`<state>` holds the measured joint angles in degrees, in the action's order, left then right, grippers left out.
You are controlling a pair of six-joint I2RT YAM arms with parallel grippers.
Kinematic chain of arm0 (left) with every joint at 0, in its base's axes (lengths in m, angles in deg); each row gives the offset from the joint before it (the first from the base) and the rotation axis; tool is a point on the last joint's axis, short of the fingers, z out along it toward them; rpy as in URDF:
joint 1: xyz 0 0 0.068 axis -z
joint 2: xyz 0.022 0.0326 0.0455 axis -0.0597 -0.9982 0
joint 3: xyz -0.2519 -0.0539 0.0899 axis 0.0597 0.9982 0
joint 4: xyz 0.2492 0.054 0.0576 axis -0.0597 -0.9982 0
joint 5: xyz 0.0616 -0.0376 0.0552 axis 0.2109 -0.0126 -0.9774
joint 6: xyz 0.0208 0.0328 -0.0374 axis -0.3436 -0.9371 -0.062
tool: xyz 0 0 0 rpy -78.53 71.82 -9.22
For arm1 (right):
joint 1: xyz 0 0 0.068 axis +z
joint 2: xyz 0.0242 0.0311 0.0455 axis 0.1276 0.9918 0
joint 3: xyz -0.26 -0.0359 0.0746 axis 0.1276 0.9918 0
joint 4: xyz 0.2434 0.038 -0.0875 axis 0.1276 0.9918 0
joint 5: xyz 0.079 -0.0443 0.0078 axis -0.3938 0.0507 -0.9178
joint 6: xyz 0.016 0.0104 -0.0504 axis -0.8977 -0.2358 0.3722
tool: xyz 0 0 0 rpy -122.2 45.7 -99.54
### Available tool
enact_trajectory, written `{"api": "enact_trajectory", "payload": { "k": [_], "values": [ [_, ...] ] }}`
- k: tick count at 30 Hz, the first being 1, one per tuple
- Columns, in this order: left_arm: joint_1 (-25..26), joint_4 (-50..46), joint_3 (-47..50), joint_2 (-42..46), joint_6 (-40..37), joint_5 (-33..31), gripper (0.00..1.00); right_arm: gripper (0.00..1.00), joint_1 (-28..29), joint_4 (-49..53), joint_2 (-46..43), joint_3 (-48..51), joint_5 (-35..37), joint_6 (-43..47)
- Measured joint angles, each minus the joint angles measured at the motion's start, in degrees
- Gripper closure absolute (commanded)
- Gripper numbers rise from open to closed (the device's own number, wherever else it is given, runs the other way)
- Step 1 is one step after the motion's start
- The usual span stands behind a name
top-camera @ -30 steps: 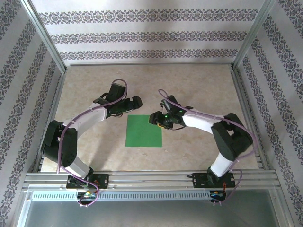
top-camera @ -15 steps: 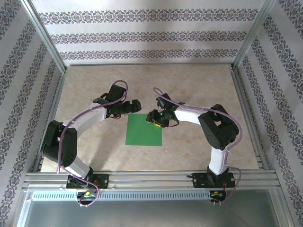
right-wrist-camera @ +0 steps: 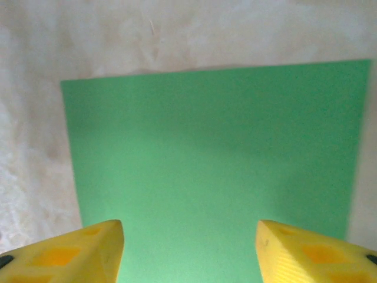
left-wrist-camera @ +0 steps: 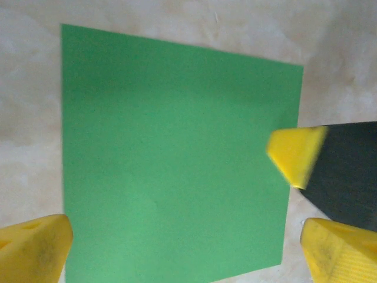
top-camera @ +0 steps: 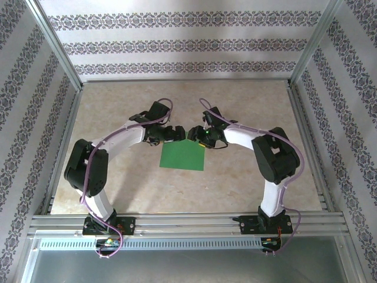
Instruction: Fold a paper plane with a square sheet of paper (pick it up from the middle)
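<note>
The robot's right gripper is reaching over the sheet's edge [left-wrist-camera: 297, 118] next to the left gripper, so the right gripper should move back before the left gripper pinches the sheet's middle [top-camera: 182, 154].
The square sheet of paper [top-camera: 182, 157] is bright green and lies flat and unfolded on the beige table. Both grippers hang over its far edge and face each other. My left gripper [top-camera: 175, 134] is at the far left corner, open, with the sheet [left-wrist-camera: 171, 153] spread below its yellow fingertips [left-wrist-camera: 35, 247]. My right gripper [top-camera: 196, 137] is at the far right corner, open, with the sheet [right-wrist-camera: 212, 153] beneath and nothing between its fingers [right-wrist-camera: 88, 247]. One yellow finger of the right gripper [left-wrist-camera: 294, 154] reaches over the sheet's edge in the left wrist view.
The beige marbled table [top-camera: 247, 106] is fenced by aluminium rails [top-camera: 177, 221] and patterned walls. Both arms bend inward from their bases [top-camera: 109, 224], with purple cables along them. Bare tabletop surrounds the sheet on all sides.
My left gripper has swung inward and my right gripper has moved away from the bases to meet over the sheet's far edge. The sheet's near edge now lies farther from the bases, slightly turned.
</note>
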<state>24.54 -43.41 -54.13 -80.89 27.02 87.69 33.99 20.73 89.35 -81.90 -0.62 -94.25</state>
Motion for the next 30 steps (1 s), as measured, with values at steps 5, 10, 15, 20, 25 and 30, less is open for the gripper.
{"api": "enact_trajectory", "payload": {
  "k": [5,10,15,20,25,30],
  "values": [
    [5.68,-6.62,-8.37,-6.19,-0.98,-6.45,0.00,0.31,-4.98,-1.40,-13.73,8.72,2.78,-0.20],
    [10.01,-12.09,-16.33,-13.31,-1.95,-11.21,0.02,0.24,-10.91,-1.70,-21.70,15.96,6.36,0.00],
    [10.99,-16.26,-21.53,-19.34,-1.68,-13.25,0.07,0.05,-12.87,-1.20,-25.09,19.91,8.20,1.81],
    [10.95,-19.37,-26.29,-23.74,-1.64,-14.56,0.11,0.02,-13.20,-1.14,-25.90,20.02,8.50,4.59],
    [10.95,-20.87,-28.26,-25.20,-1.25,-14.62,0.13,0.02,-14.19,-1.14,-25.90,20.06,8.61,5.75],
    [10.95,-21.68,-29.00,-26.32,-0.66,-14.60,0.16,0.02,-14.56,-1.14,-25.88,20.06,8.59,5.90]
  ]
}}
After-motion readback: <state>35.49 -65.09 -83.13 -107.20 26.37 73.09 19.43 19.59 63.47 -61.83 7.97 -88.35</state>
